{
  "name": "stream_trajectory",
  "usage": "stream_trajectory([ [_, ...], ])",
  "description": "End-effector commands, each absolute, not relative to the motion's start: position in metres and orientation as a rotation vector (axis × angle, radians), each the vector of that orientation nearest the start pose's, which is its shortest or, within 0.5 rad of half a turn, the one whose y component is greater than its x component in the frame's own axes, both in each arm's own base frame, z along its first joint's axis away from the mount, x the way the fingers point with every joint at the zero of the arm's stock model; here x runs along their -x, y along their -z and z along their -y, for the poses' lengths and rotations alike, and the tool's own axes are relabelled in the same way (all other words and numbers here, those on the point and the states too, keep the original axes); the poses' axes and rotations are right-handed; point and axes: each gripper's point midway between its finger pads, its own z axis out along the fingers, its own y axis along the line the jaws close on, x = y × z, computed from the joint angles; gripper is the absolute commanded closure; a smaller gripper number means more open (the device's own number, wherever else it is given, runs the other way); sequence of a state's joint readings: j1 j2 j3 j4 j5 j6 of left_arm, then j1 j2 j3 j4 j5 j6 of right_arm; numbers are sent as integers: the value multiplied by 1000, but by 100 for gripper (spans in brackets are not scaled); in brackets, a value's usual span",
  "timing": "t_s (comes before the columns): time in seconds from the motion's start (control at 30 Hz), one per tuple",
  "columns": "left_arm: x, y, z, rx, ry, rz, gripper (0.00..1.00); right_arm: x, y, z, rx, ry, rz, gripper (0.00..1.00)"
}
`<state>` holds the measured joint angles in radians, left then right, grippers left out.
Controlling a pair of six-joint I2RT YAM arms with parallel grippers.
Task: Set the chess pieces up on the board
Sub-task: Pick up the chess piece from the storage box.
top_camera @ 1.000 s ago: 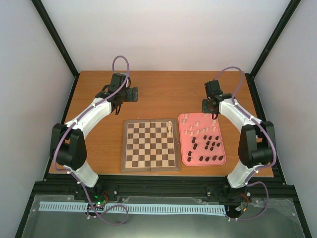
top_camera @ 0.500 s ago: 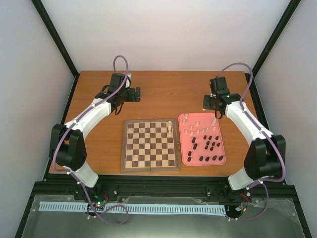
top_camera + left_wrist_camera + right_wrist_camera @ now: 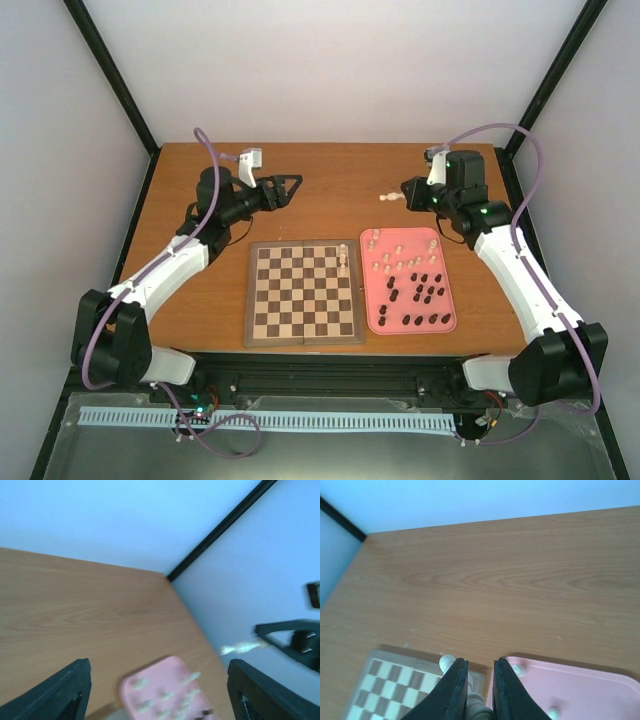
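Note:
Two cream pieces (image 3: 392, 196) stuck end to end stick out level from my right gripper, so my left gripper should grab the loose end (image 3: 383, 197) first and then pull the two pieces apart.
The board (image 3: 305, 293) lies in the middle of the table, with two cream chess pieces (image 3: 344, 258) on its right edge. Cream pieces (image 3: 395, 250) and dark ones (image 3: 420, 290) fill the pink tray (image 3: 372, 300). My right gripper (image 3: 403, 194) hovers behind the tray, shut on a cream piece (image 3: 389, 196) that sticks out to the left. In the right wrist view that piece (image 3: 446, 661) shows between the fingers of the gripper (image 3: 480, 661), above the board's corner (image 3: 395, 685). My left gripper (image 3: 285, 188) stands open behind the board, holding nothing; its wrist view is blurred.
The pink tray (image 3: 160, 690) shows blurred between the left gripper's fingers (image 3: 60, 695). The black frame posts (image 3: 545, 80) and white walls close in the table at the back. Bare tabletop (image 3: 330, 170) lies behind the board and tray.
The right gripper rose from the tray's back edge with a cream piece and swung left. The left arm turned its gripper to point right, and its jaws narrowed a little.

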<state>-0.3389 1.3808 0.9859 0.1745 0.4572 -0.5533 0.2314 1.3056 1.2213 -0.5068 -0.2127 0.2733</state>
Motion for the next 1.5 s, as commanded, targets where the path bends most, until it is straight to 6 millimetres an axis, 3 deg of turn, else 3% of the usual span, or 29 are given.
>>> stream_trajectory([
  [0.0, -371, -336, 234, -69, 1412, -1680, 30, -368, -298, -156, 161, -738, -2104, 87],
  [0.13, -366, -341, 239, 54, 1681, -1602, 53, -362, -311, -164, 184, -814, -2062, 87],
  [0.2, -366, -338, 241, 106, 1800, -1574, 59, -359, -317, -167, 194, -850, -2041, 87],
  [0.33, -367, -335, 245, 155, 1932, -1544, 57, -351, -328, -184, 230, -927, -1996, 87],
  [0.5, -366, -335, 250, 178, 2023, -1549, 36, -352, -334, -203, 265, -972, -1974, 88],
  [0.6, -364, -337, 252, 183, 2058, -1555, 31, -355, -335, -214, 284, -985, -1966, 88],
  [1.1, -365, -316, 275, 178, 2083, -1679, 39, -369, -353, -248, 348, -1037, -1908, 87],
  [1.47, -365, -317, 276, 160, 2066, -1690, 41, -378, -343, -271, 386, -1061, -1932, 87],
])
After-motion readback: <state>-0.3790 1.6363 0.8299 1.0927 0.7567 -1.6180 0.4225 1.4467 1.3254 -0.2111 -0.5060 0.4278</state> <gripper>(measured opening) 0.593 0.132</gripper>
